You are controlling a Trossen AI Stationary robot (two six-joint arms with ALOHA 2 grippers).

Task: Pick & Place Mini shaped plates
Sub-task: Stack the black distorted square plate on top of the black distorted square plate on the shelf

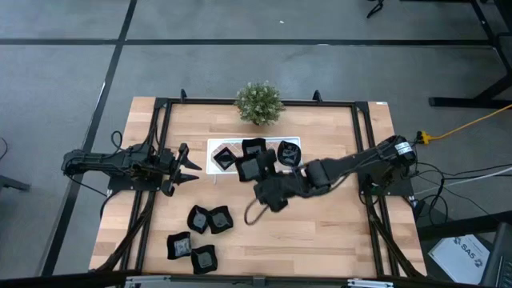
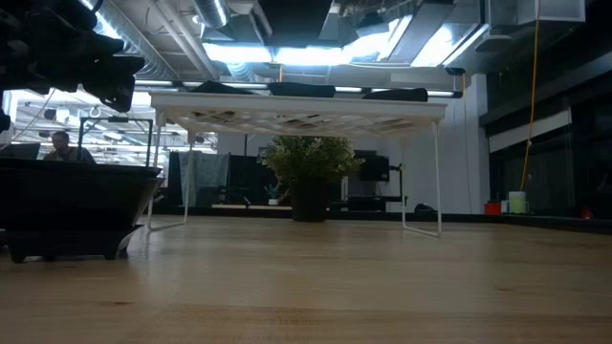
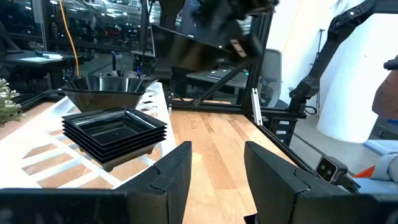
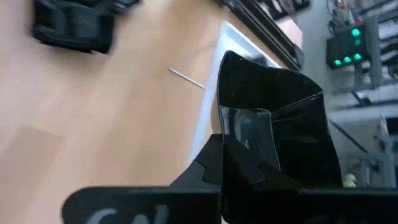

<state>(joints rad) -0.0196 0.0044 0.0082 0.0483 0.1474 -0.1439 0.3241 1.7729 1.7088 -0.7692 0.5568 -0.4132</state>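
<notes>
My right gripper should keep moving the held plate [image 1: 249, 168] over and down until it nests, because it is hanging open side up just short of the tray's middle plate [image 1: 254, 145].
Several black glossy mini plates [image 1: 253, 149] lie on the white tray [image 1: 214, 154] at the table's middle far side; the left wrist view shows a stack of square ones [image 3: 115, 132]. More plates [image 1: 208, 218] rest on the wood near the front left. My right gripper [image 1: 264, 178] is shut on one plate [image 1: 257, 166] above the tray's near edge. My left gripper [image 1: 189, 164] is open and empty, left of the tray, pointing at it. My right gripper holds the plate by its rim [image 4: 249, 134], pinched between the two fingers; the plate itself hides the exact place. The fingers come from the table's right and near side. The plate [image 3: 199, 50] is tilted and lifted clear of the table and the tray.
A small green potted plant [image 1: 258, 102] stands behind the tray at the far edge. A thin wire leg holds up the tray at its edge. Black frame rails [image 1: 152, 184] run along the table's left and right sides. Bare wood lies between tray and front plates.
</notes>
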